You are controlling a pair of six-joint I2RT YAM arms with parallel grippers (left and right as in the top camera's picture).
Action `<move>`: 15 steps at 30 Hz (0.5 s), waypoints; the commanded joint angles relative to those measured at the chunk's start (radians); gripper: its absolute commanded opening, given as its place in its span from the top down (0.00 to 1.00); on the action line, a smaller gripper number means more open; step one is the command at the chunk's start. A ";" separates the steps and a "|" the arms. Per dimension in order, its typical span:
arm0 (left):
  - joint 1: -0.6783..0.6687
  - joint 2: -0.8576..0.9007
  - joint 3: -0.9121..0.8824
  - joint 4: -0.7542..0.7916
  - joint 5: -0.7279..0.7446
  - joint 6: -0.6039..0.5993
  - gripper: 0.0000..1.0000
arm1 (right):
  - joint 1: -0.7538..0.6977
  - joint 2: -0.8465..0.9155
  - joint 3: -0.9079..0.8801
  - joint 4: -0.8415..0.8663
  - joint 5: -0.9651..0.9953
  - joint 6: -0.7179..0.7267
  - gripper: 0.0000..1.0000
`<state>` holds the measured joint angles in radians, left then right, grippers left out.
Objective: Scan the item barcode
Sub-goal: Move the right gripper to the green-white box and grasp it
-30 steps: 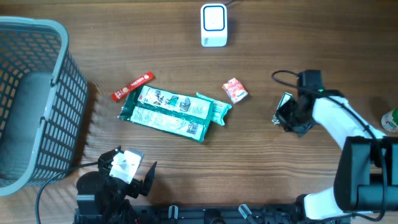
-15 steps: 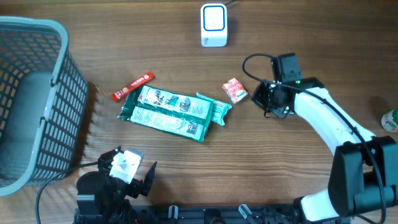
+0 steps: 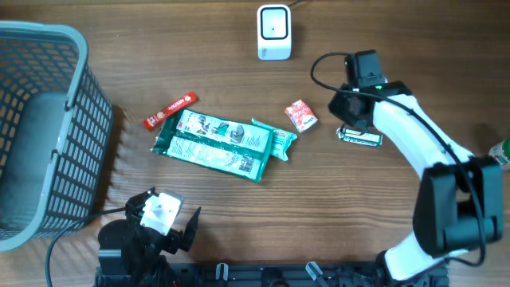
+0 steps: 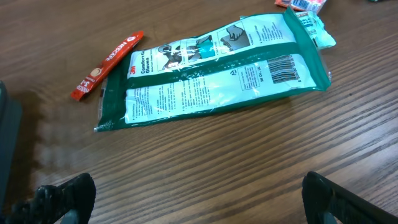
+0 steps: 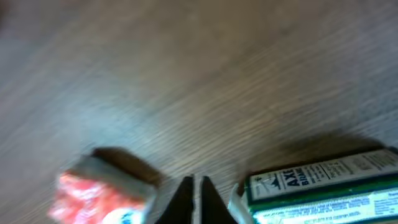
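Note:
The green and white box point(image 3: 361, 138) lies crosswise to the robot's closed right gripper, so the right gripper should push the box's end point(image 5: 254, 196) around a little before it opens to grab the box.
A white barcode scanner point(image 3: 273, 32) stands at the back middle of the table. A green and white box point(image 3: 360, 137) lies flat on the wood, and in the right wrist view the box point(image 5: 317, 190) sits just right of my right gripper point(image 5: 193, 194). That gripper point(image 3: 343, 121) is shut with nothing in it, between the box and a small red packet point(image 3: 301, 116). A green glove pack lies mid-table, one barcode point(image 4: 283, 68) facing up. My left gripper point(image 4: 202, 208) stands open over bare wood in front of it.
A grey basket point(image 3: 48, 135) fills the left side. A red stick sachet point(image 3: 170, 111) lies beside the glove pack. The right arm's cable loops above its wrist point(image 3: 327, 68). A green object point(image 3: 502, 151) shows at the right edge.
The right arm has swung left and toward the back of the table. The green and white box, tilted on edge by the gripper before, now lies flat. The left arm has not moved.

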<state>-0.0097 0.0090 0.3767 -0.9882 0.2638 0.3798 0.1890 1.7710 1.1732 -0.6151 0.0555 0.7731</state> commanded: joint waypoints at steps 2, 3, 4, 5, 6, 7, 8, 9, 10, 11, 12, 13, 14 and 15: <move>0.006 -0.002 -0.005 0.000 0.016 0.005 0.00 | 0.000 0.039 0.011 -0.057 0.105 0.015 0.95; 0.006 -0.002 -0.005 0.000 0.016 0.005 0.00 | 0.000 0.039 0.011 -0.074 0.107 0.014 0.95; 0.006 -0.002 -0.005 0.000 0.016 0.005 0.00 | 0.000 0.039 0.011 -0.092 0.106 0.012 0.95; 0.006 -0.002 -0.005 0.000 0.016 0.005 0.00 | 0.000 0.039 0.011 -0.125 0.106 0.011 0.95; 0.006 -0.002 -0.005 0.000 0.016 0.005 0.00 | 0.000 0.039 0.011 -0.160 0.106 -0.016 0.95; 0.006 -0.002 -0.005 0.000 0.016 0.005 0.00 | 0.000 0.039 0.011 -0.190 0.106 -0.041 0.95; 0.006 -0.002 -0.005 0.000 0.016 0.005 0.00 | 0.000 0.039 0.011 -0.212 0.106 -0.060 0.95; 0.006 -0.002 -0.005 0.000 0.016 0.005 0.00 | 0.000 0.039 0.011 -0.246 0.106 -0.073 0.94; 0.006 -0.002 -0.005 0.000 0.016 0.005 0.00 | 0.000 0.039 0.011 -0.273 0.106 -0.075 0.94; 0.006 -0.002 -0.005 0.000 0.016 0.005 0.00 | 0.000 0.039 0.011 -0.299 0.106 -0.075 0.94; 0.006 -0.002 -0.005 0.000 0.016 0.005 0.00 | 0.000 0.039 0.011 -0.327 0.106 -0.075 0.95; 0.006 -0.002 -0.005 0.000 0.016 0.005 0.00 | 0.000 0.039 0.011 -0.343 0.106 -0.075 0.95; 0.006 -0.002 -0.005 0.000 0.016 0.005 0.00 | 0.000 0.038 0.011 -0.352 0.105 -0.079 0.95; 0.006 -0.002 -0.005 0.000 0.016 0.005 0.00 | 0.000 0.037 0.011 -0.356 0.102 -0.077 0.95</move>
<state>-0.0101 0.0090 0.3767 -0.9882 0.2642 0.3798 0.1890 1.7954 1.1736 -0.9615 0.1394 0.7124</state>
